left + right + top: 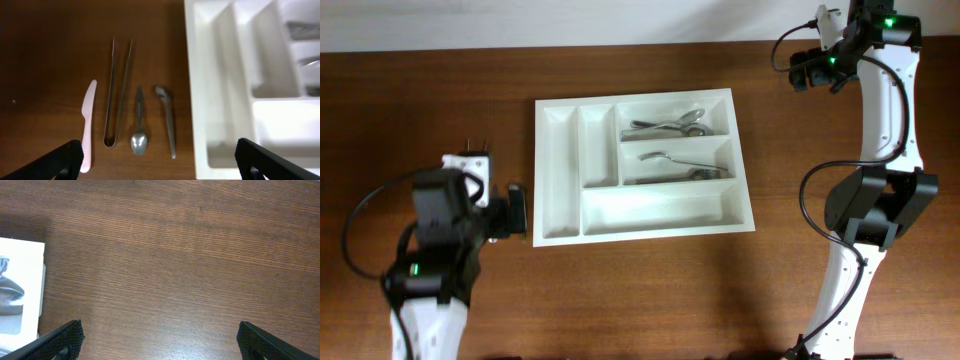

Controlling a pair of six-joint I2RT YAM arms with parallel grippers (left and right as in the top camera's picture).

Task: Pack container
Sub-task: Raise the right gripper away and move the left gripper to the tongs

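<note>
The tongs [122, 94] are on the other side of the tray from the robot's right gripper, so next the left gripper picks up the tongs and puts them in the tray's outer narrow compartment [558, 170].
The container, a white cutlery tray [658, 210], lies mid-table. Its upper long compartment holds metal utensils [665, 123], and the middle one holds more [677, 165]. The lowest long compartment and both narrow upright ones are bare. In the left wrist view the tray [201, 100] is on the right. To its left on the wood lie a pink knife [88, 122], metal tongs [117, 95], a spoon [138, 127] and another metal utensil [168, 120]. My left gripper [159, 162] is open above them, empty. My right gripper [160, 340] is open and empty over bare wood.
In the overhead view my left arm [445, 240] covers the loose utensils left of the tray. My right arm [870, 200] stands at the right, its gripper [810, 70] high at the back. The right wrist view shows a tray corner [20, 270].
</note>
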